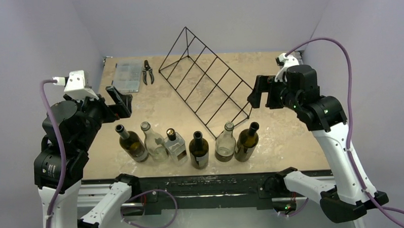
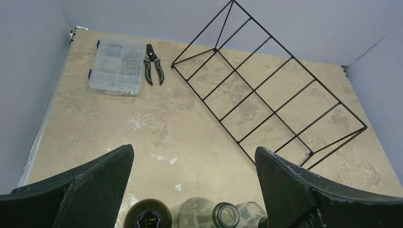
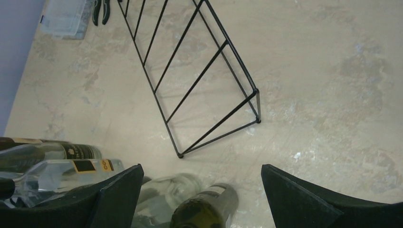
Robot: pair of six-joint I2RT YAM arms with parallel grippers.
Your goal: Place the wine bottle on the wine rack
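The olive-green wine bottle's neck stands free of the clear bottle, so my right gripper should go on toward that neck with its fingers open before it closes around it.
The black wire wine rack lies slantwise across the middle of the table, with no bottle on it; it also shows in the left wrist view and the right wrist view. Several bottles stand upright in a row near the front edge: a dark one at the left end, clear ones, and an olive-green wine bottle at the right end, also in the right wrist view. My left gripper hovers open above the row's left end. My right gripper hovers open above the right end.
A clear plastic parts box and black pliers lie at the back left of the table. Walls close in behind and on both sides. The table's front edge runs just behind the arm bases.
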